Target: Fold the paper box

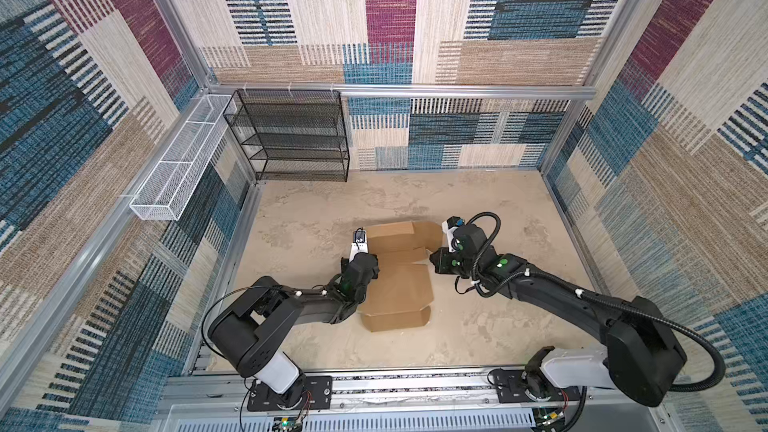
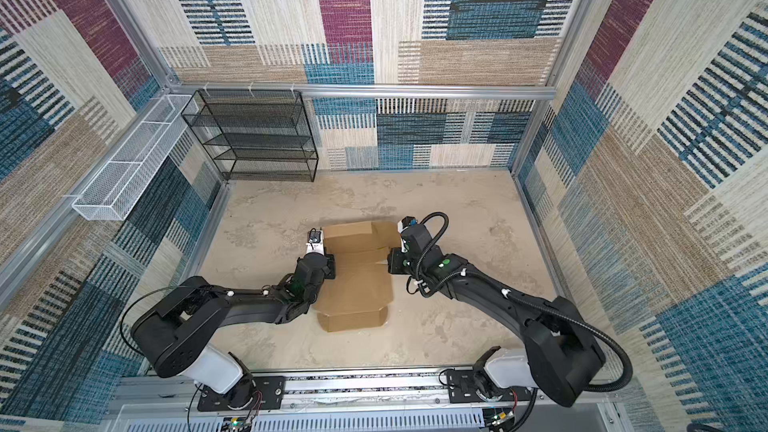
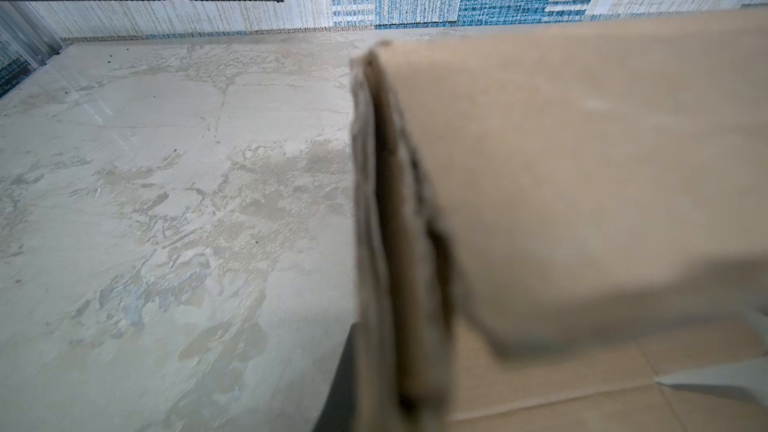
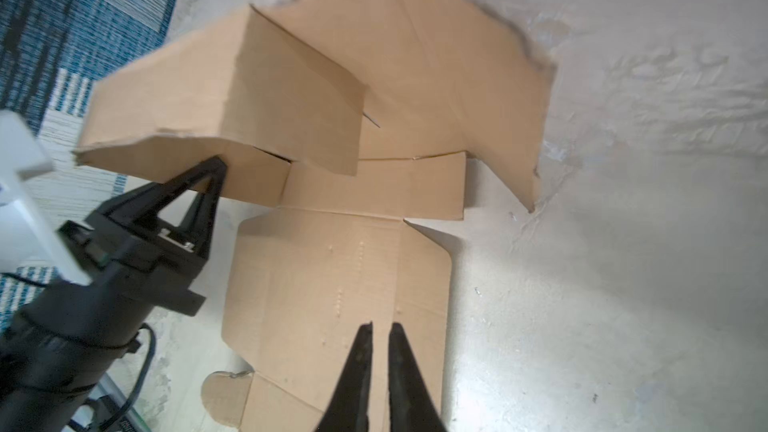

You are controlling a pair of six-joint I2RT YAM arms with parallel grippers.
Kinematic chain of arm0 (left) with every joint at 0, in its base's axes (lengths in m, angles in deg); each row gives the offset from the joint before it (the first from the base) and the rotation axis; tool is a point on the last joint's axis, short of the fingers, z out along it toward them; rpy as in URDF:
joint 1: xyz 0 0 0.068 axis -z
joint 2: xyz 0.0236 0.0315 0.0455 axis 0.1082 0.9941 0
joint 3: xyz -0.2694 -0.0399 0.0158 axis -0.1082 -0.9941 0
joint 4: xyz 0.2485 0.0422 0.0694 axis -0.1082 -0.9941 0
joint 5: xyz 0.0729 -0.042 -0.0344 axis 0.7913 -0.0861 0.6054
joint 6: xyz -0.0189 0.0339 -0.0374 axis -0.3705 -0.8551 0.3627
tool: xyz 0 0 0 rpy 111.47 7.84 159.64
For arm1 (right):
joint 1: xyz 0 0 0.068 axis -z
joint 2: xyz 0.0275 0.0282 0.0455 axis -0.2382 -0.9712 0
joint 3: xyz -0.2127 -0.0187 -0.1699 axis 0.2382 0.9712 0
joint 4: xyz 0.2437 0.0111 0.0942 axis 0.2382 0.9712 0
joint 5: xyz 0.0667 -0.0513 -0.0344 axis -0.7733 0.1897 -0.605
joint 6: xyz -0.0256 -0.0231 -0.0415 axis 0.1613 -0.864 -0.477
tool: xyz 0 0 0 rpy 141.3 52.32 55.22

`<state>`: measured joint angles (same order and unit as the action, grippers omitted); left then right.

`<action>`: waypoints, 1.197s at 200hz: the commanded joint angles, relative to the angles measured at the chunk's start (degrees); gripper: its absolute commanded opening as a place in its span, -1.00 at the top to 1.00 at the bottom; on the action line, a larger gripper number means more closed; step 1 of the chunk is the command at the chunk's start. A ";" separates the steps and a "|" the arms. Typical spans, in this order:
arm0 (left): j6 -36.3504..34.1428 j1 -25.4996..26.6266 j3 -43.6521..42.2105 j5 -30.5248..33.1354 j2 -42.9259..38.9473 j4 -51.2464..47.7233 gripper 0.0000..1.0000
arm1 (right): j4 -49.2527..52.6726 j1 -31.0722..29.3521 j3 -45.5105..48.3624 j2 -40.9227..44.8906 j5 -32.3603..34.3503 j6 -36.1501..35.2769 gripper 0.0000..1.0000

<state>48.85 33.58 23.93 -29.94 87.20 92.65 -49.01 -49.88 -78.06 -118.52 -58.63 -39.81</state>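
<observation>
The small tab [image 4: 434,186] sticks out flat past the box's side, so the robot's right gripper should come down closed beside the tab's outer edge [image 4: 464,186] before it folds the tab in.
The paper box [image 1: 399,284] [image 2: 357,284] is brown cardboard, lying mostly flat mid-table, with its far-left flap raised and folded over. My left gripper [image 1: 373,260] [image 2: 330,261] is at the box's left edge. The right wrist view shows it [image 4: 216,168] shut on the lower edge of that raised flap [image 4: 232,89]. In the left wrist view the blurred cardboard edge [image 3: 386,222] runs down between the jaws. My right gripper [image 1: 433,261] [image 4: 380,326] hovers over the flat panel [image 4: 340,276] near the box's right edge, slightly open with nothing between its fingers.
A black mesh rack [image 1: 291,135] hangs on the back wall at the left. A white mesh basket [image 1: 178,160] hangs on the left wall. Patterned walls enclose the sandy table [image 1: 498,305] on three sides.
</observation>
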 commanded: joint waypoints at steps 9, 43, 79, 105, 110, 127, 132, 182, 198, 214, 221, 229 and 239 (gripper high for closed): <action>0.10 -0.05 0.30 0.30 -0.58 -2.01 1.00 | -0.71 -0.02 -2.78 -4.94 5.54 -1.23 0.84; 0.24 -0.03 0.39 -0.03 -0.11 -2.01 1.00 | -0.62 0.41 -4.97 -10.45 8.01 -2.54 0.87; 0.74 0.02 0.48 -0.54 0.21 -2.01 1.00 | -3.26 0.50 -4.25 -14.39 9.73 -1.41 0.88; 0.43 0.02 0.30 -0.52 -0.01 -2.01 1.00 | -5.35 0.50 -3.49 -15.61 10.11 -1.09 0.88; 0.46 0.02 0.30 -0.60 -0.01 -2.01 1.00 | -5.73 0.50 -3.49 -15.80 10.01 -1.09 0.88; 0.73 0.02 0.38 -0.74 -0.10 -2.01 1.00 | -6.72 0.50 -3.62 -16.69 9.51 -0.94 0.88; 0.89 0.02 0.39 -0.62 -0.14 -3.02 1.00 | -6.78 0.50 -3.66 -16.86 9.46 -0.87 0.88; 2.12 0.02 1.26 -0.09 -0.27 -5.51 1.00 | -6.87 0.50 -1.55 -13.77 8.71 -0.43 0.87; 2.53 0.02 1.61 0.31 -0.26 -6.20 1.00 | -7.26 0.35 -0.14 -11.24 7.46 -0.35 0.86; 2.76 0.02 1.88 0.36 -0.08 -6.66 1.00 | -7.22 -0.64 0.94 -8.11 6.41 -0.34 0.86; 2.93 0.02 1.88 0.36 0.03 -6.68 1.00 | -6.69 -1.37 1.08 -6.86 6.43 -0.46 0.86; 3.07 0.02 1.97 0.28 0.14 -6.75 1.00 | -5.91 -2.41 1.11 -5.59 6.66 -0.56 0.86; 3.19 0.00 2.06 0.19 0.25 -6.88 1.00 | -5.11 -3.79 1.30 -4.16 7.05 -0.15 0.86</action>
<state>50.60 33.64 25.66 -29.79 87.00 88.76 -55.87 -51.49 -77.07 -125.52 -50.87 -40.79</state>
